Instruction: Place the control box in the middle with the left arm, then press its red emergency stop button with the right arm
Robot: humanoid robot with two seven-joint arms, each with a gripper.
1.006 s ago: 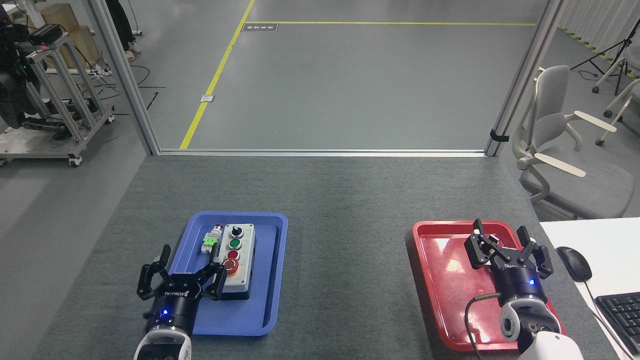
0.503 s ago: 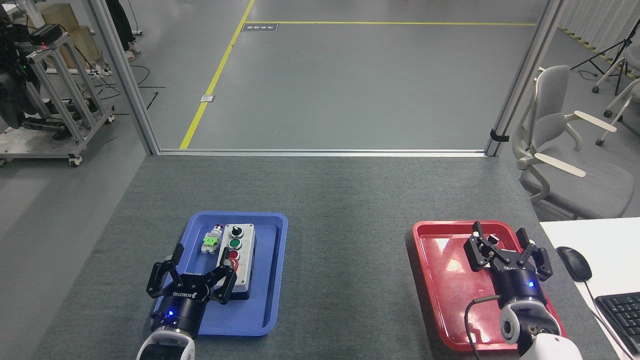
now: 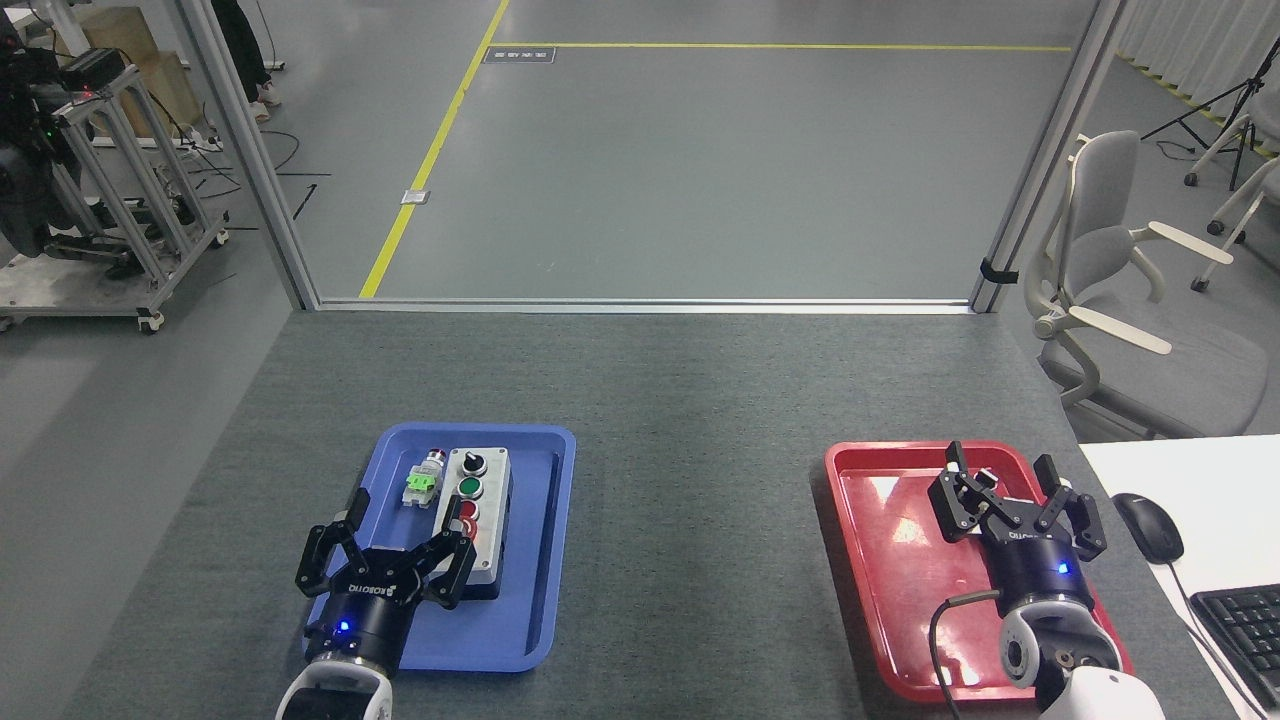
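The control box (image 3: pixel 489 510) will come up in one piece when I lift its near end, because the black base (image 3: pixel 483 590) fits tightly under the light grey top.
The control box (image 3: pixel 478 516), light grey on a black base, lies lengthwise in the blue tray (image 3: pixel 545 520) at the left of the table. Its black knob, green button and small red button face up. The red emergency stop button (image 3: pixel 458 524) at its near end is mostly covered by a finger of my left gripper. My left gripper (image 3: pixel 408 520) is open over the tray's near left part, right finger at the box's near end, nothing held. My right gripper (image 3: pixel 1000 472) is open and empty above the red tray (image 3: pixel 880 540) at the right.
A small loose switch part with a green clip (image 3: pixel 420 482) lies in the blue tray, left of the box. Bare grey table mat (image 3: pixel 700 480) spans between the trays. A white desk with a mouse (image 3: pixel 1148 525) and keyboard (image 3: pixel 1240 625) adjoins the right edge.
My left gripper has barely moved, still over the blue tray's near left part, by the box's near end. The right arm has barely moved.
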